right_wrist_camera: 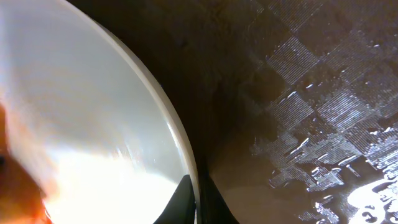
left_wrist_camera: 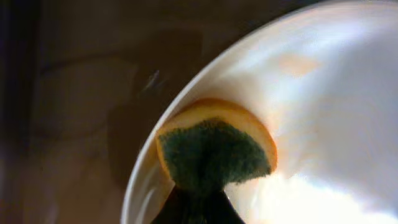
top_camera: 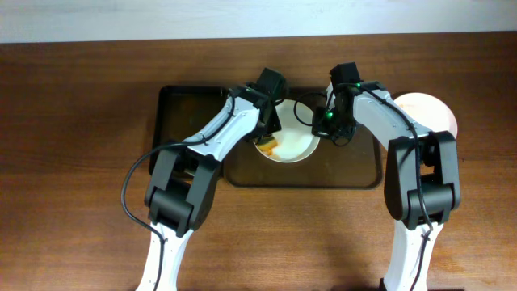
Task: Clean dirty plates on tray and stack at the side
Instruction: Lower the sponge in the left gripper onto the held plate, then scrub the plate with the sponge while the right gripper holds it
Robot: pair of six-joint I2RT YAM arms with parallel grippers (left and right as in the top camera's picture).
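Observation:
A faint orange patch lies farther in than the sponge, which is at the plate's rim, so next my left gripper wipes back toward the plate's middle.
A white plate lies on the dark brown-grey tray. My left gripper is shut on the yellow-green sponge and presses it on the plate's left part. In the left wrist view the sponge sits on the plate near its rim, held by the jaws. My right gripper is shut on the plate's right rim; the right wrist view shows its fingers either side of the plate's rim. A second white plate lies on the tabletop at the right.
A narrower black tray adjoins the big tray on the left. The big tray's floor is wet and patterned. An orange smear shows on the plate, and a faint orange patch. Wood tabletop surrounds the trays.

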